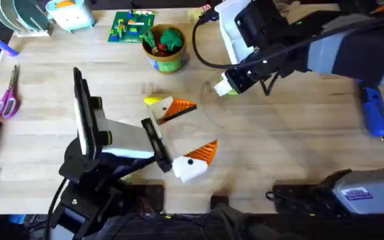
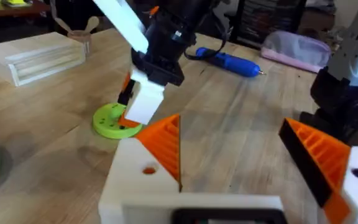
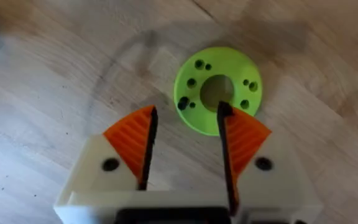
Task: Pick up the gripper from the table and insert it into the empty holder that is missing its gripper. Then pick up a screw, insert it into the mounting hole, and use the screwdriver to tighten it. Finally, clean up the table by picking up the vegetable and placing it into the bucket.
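Observation:
The small black screw's head (image 3: pixel 183 103) sticks up above the lime-green disc (image 3: pixel 199 118), so the screw will slide out when the robot lifts, and the disc will stay behind.
My left gripper (image 1: pixel 199 127) lies open near the table's middle; both white holder blocks (image 2: pixel 135 180) carry orange ribbed tips, and a loose gripper piece is out of view. The yellow vegetable (image 1: pixel 153 101) lies right beside the farther finger. My right gripper (image 3: pixel 186 112) hangs open, holding nothing, over a lime-green disc (image 3: pixel 217 90) with small dark holes; one fingertip overlaps the disc's rim. I cannot make out a screw. The blue screwdriver (image 1: pixel 373 110) lies at the far right. The bucket (image 1: pixel 165 48) stands at the back, holding green and red toy pieces.
Purple-handled scissors (image 1: pixel 7 100) lie at the left edge and a green brick plate (image 1: pixel 132 27) sits behind the bucket. A pale wooden block (image 2: pixel 42 59) shows in the left wrist view. Bare wood stretches between the disc and the screwdriver.

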Robot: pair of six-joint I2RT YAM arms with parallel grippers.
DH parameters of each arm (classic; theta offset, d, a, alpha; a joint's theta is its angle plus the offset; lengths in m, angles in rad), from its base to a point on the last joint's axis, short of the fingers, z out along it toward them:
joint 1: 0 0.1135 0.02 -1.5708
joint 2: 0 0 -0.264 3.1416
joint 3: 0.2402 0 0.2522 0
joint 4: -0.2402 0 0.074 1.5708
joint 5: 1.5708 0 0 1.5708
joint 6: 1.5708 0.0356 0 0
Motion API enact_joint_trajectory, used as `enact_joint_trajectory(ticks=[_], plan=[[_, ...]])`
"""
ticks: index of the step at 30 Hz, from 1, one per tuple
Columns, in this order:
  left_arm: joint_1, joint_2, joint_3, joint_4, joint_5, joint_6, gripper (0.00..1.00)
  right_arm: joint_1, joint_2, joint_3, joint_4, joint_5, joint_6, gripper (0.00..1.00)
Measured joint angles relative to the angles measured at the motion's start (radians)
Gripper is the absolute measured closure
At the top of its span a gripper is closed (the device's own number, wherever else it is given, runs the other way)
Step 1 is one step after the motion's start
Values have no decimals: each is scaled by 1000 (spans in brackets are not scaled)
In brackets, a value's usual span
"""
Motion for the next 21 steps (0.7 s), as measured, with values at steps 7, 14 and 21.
enact_joint_trajectory(ticks=[7, 14, 21], plan=[[0, 0, 0, 0, 0, 0, 8, 22, 44, 0, 29, 8, 6, 483], [0, 0, 0, 0, 0, 0, 8, 37, 86, 0, 35, 15, 8, 675], [0, 0, 0, 0, 0, 0, 8, 37, 86, 0, 41, 50, 8, 896]])
